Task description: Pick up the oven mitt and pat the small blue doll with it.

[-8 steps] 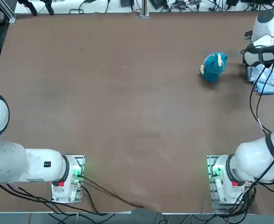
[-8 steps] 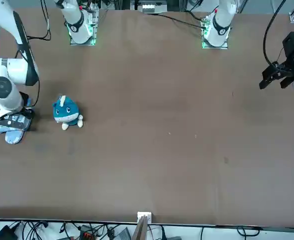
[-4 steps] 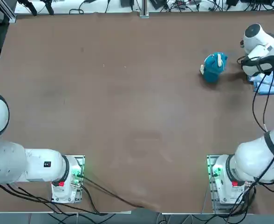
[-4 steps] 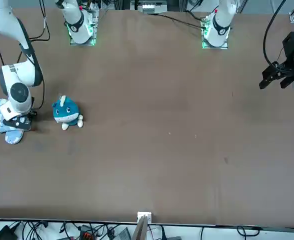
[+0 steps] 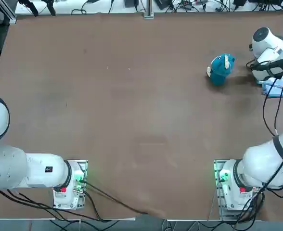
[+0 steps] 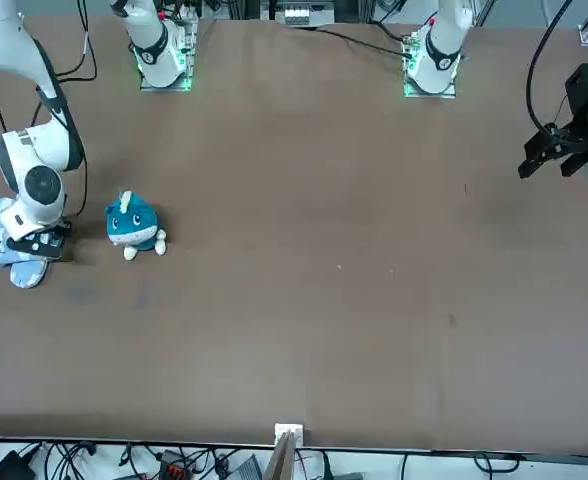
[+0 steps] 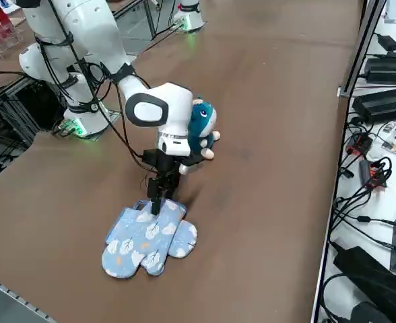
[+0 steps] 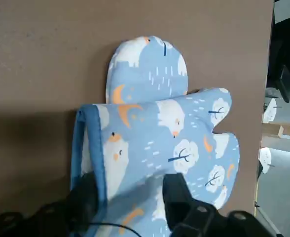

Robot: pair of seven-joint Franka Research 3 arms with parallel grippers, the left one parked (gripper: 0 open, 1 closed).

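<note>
The oven mitt (image 8: 157, 140) rests crosswise on top of another mitt, leaving that one's rounded end (image 8: 147, 69) uncovered, so the oven mitt will come away by itself when the robot lifts its cuff.
Two oven mitts (image 7: 147, 235) lie stacked at the table's far right edge, light blue with white and orange prints (image 8: 164, 133). My right gripper (image 7: 156, 202) points down at the top mitt's cuff end. It is open, with one finger on each side of the cuff (image 8: 130, 190). In the top view the wrist covers most of the mitts (image 5: 280, 86), and the gripper (image 5: 270, 78) sits below it. The small blue doll (image 5: 221, 69) stands upright just left of the gripper, apart from it (image 6: 131, 225). In the right side view the doll (image 7: 203, 124) is partly behind my wrist.
Black cables hang from my right arm (image 5: 266, 110) over the table's right side. A rack with power supplies and wires (image 7: 386, 101) runs beyond the table's far edge. Bare brown table (image 5: 132, 96) stretches left of the doll.
Over the second my wrist turned and the hand shifted closer to the top mitt's cuff. In the last half second it barely moved. Mitts and doll stayed put.
</note>
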